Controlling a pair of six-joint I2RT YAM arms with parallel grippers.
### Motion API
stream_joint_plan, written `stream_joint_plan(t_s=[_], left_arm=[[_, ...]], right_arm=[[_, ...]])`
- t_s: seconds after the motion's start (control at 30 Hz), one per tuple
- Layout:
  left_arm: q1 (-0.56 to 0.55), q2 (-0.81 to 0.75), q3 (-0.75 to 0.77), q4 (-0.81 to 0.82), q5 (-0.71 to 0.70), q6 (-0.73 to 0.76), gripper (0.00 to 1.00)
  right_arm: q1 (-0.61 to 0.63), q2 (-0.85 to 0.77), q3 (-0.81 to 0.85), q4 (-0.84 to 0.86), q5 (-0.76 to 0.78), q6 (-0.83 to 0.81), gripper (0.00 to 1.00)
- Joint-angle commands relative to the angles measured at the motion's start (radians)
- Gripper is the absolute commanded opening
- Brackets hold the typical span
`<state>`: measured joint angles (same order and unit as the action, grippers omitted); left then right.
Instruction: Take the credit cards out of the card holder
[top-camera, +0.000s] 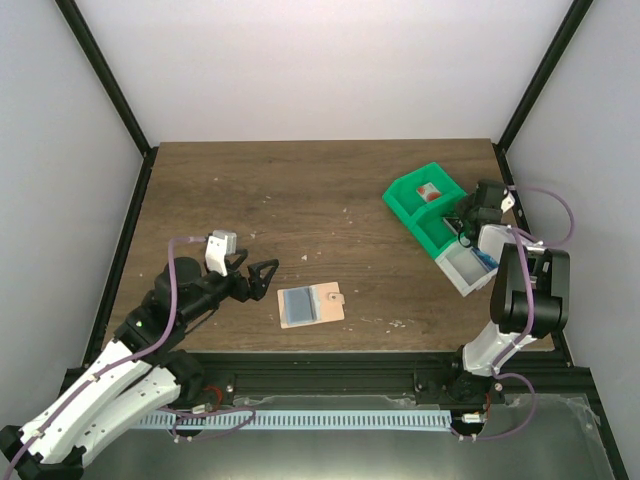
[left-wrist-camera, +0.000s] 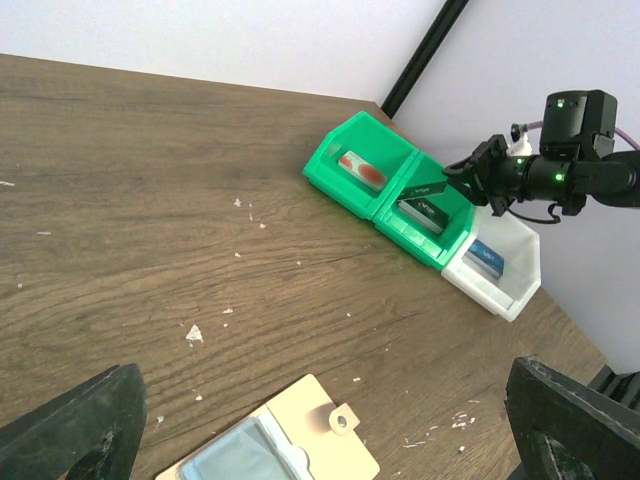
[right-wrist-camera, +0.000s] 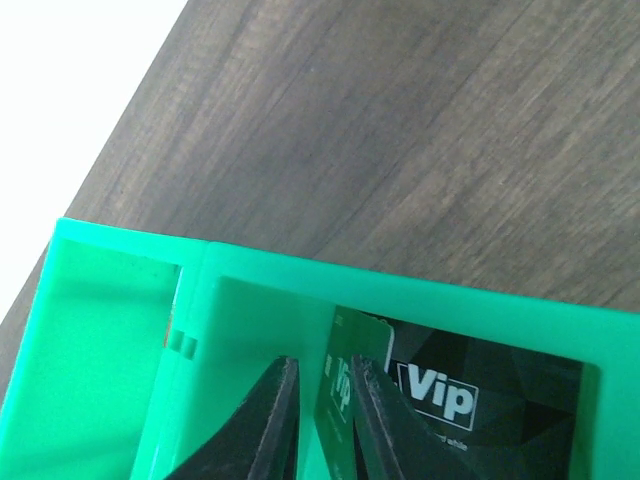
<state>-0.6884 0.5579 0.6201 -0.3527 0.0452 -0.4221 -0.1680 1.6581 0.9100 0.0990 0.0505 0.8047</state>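
One black credit card (right-wrist-camera: 346, 345) is standing on its edge in the middle compartment, so my right gripper needs to close and push it down flat onto the other black "Vip" credit card (right-wrist-camera: 450, 385).
The tan card holder (top-camera: 311, 304) lies flat near the table's front middle, its pale blue-grey pocket side (left-wrist-camera: 225, 455) facing up and its snap tab (left-wrist-camera: 340, 421) to the right. My left gripper (top-camera: 266, 279) hovers wide open just left of it, holding nothing. My right gripper (right-wrist-camera: 323, 365) reaches down into the middle compartment of the green tray (right-wrist-camera: 400, 290). Its jaws stand slightly apart around a black credit card (right-wrist-camera: 338, 400) on edge; the card leans on the right finger, with a gap to the left finger. A black "Vip" credit card (right-wrist-camera: 500, 400) lies flat beside it.
The green tray (top-camera: 405, 195) sits at the right back with a white bin (top-camera: 462, 268) joined at its near end. A blue card (left-wrist-camera: 486, 257) lies in the white bin, and a red-marked card (left-wrist-camera: 358, 168) in the far green compartment. Pale specks dot the wood.
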Motion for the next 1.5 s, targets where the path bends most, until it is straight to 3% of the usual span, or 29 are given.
stream_joint_plan(t_s=[0.0,0.3,0.47,0.67,0.87,1.23,1.47], left_arm=[[-0.002,-0.006,-0.006,0.008,-0.007,0.005,1.0],[-0.002,-0.006,-0.006,0.006,-0.007,0.003,1.0],[-0.002,-0.009,-0.006,0.008,-0.011,0.003,1.0],[-0.002,-0.01,-0.008,0.009,-0.01,0.003,1.0],[-0.002,-0.012,-0.009,0.009,-0.01,0.003,1.0],[-0.002,-0.015,-0.01,0.012,-0.007,0.004,1.0],[-0.001,-0.009,-0.011,0.013,-0.018,0.002,1.0]], right_arm=[[-0.011,-0.035,0.044,-0.065,0.047,0.002,0.17],[-0.011,-0.036,0.125,-0.127,-0.095,-0.098,0.18],[-0.011,0.064,0.264,-0.273,-0.186,-0.141,0.01],[-0.011,0.104,0.313,-0.427,-0.124,-0.048,0.0],[-0.012,0.129,0.298,-0.433,-0.135,0.005,0.01],[-0.011,0.18,0.297,-0.51,0.07,0.035,0.0],[-0.011,0.152,0.333,-0.492,0.009,-0.01,0.0]])
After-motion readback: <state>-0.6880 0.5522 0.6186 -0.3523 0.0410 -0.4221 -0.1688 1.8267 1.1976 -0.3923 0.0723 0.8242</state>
